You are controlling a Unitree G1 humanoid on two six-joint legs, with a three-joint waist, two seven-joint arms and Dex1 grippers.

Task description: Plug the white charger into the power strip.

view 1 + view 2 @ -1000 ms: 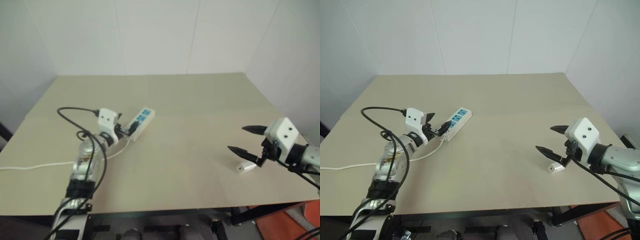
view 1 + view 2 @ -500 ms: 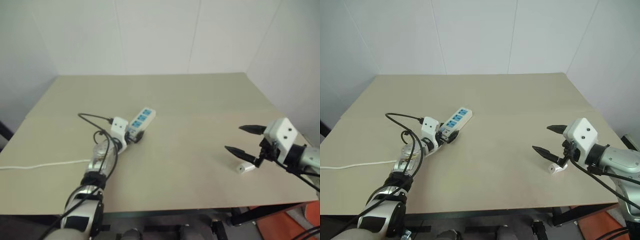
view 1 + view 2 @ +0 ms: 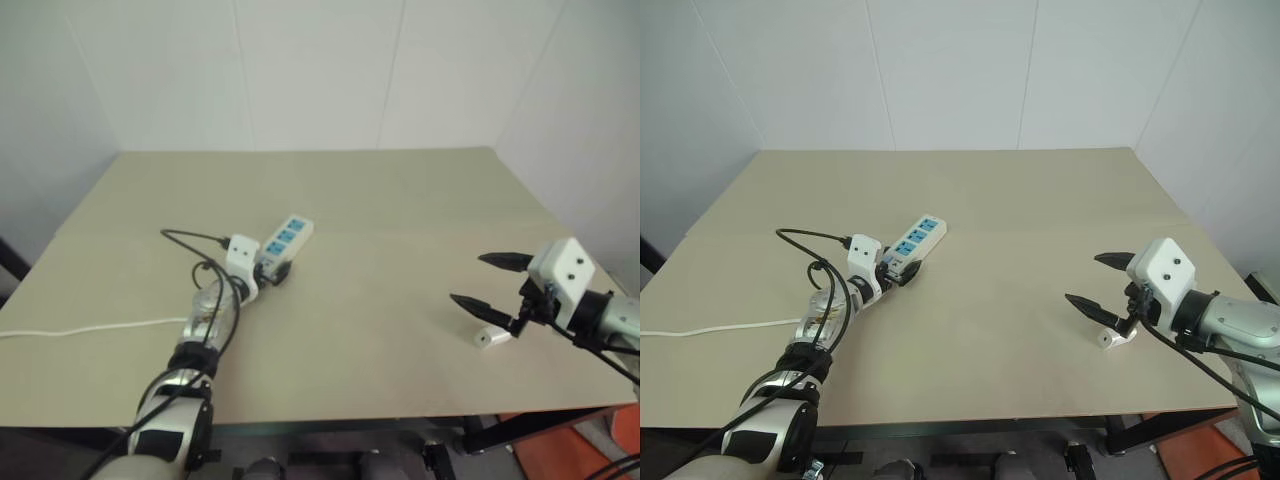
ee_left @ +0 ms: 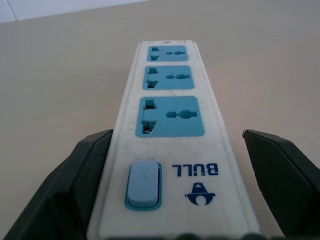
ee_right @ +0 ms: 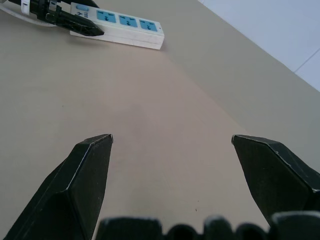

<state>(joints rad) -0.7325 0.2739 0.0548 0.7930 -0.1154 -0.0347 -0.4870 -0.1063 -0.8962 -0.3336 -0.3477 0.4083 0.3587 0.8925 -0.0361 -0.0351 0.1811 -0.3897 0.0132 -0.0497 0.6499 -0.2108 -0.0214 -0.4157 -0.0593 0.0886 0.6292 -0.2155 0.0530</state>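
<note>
The thin white cord (image 3: 100,328) is lying in a loose bend, so it will drag along behind the power strip (image 3: 287,241) when the robot turns the power strip sideways.
The power strip (image 3: 287,237) lies flat on the table, left of centre, its three blue socket faces up. My left gripper (image 3: 270,270) is open and level, with its fingers (image 4: 90,165) on either side of the strip's switch end (image 4: 144,184); a gap shows between the strip and one finger. The white charger (image 3: 492,335) lies on the table near the front right. My right gripper (image 3: 466,278) hovers open just above and left of the charger, holding nothing. The right wrist view looks past it across the table to the strip (image 5: 120,27).
The beige table (image 3: 400,200) is backed by white walls. The strip's thin white cord (image 3: 90,328) runs left along the table toward its left edge. A black cable (image 3: 190,237) loops above my left arm.
My left gripper has come down and forward, from hovering at the left of the strip's switch end to straddling it. The right gripper and the charger have stayed put.
</note>
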